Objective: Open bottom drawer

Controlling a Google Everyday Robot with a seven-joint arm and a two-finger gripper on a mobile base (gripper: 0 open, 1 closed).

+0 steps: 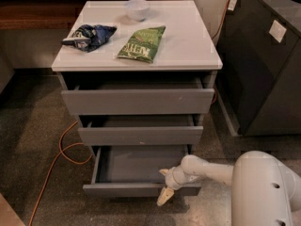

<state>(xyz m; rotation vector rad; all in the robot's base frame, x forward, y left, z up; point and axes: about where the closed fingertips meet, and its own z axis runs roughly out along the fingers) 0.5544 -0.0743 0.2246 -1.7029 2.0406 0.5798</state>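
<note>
The drawer's front panel (150,189) is just under my low-hanging gripper, and one finger is outside it. Next, I lift clear, reach into the tray (157,177) behind the panel and pull.
The bottom drawer (127,190) is the lowest gray front of the white-topped cabinet (188,46). It is pulled out, showing its shallow gray tray (136,164). My gripper (164,185) is at the right end of the drawer's front panel. Its fingers are spread, one (163,173) just inside over the tray and the other (164,197) outside in front of the panel. My white arm (211,169) reaches in from the lower right.
The middle drawer (141,135) and top drawer (136,101) stand slightly out. On the top lie a blue bag (89,36), a green bag (142,43) and a white bowl (137,8). An orange cable (61,154) runs on the floor at left. A dark cabinet (263,69) stands at right.
</note>
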